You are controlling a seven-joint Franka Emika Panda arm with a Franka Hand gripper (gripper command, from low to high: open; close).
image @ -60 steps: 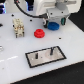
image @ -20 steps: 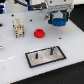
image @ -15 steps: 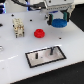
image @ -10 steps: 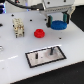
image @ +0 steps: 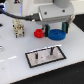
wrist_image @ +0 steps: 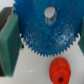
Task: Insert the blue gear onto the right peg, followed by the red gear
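Observation:
The blue gear (image: 56,34) will come away by itself when I lift it, because a thin white gap is between its teeth and the red gear.
The blue gear (image: 56,34) is held above the white table, and the smaller red gear (image: 38,33) rests beside it toward the exterior view's left. My gripper (image: 54,30) is closed on the blue gear, with a finger on each side of its rim. In the wrist view the blue gear (wrist_image: 47,27) fills the space between the green pads (wrist_image: 9,42), and the red gear (wrist_image: 60,70) sits just past its teeth. The right peg (image: 51,50) stands upright on the grey black-edged plate (image: 59,57), nearer the camera than both gears.
A small white and dark block (image: 19,28) stands on the table toward the exterior view's left of the red gear. The robot's white arm (image: 47,9) rises behind the gears. The plate also carries a shorter pin (image: 38,56).
My gripper has moved the blue gear. The red gear and the plate have not moved.

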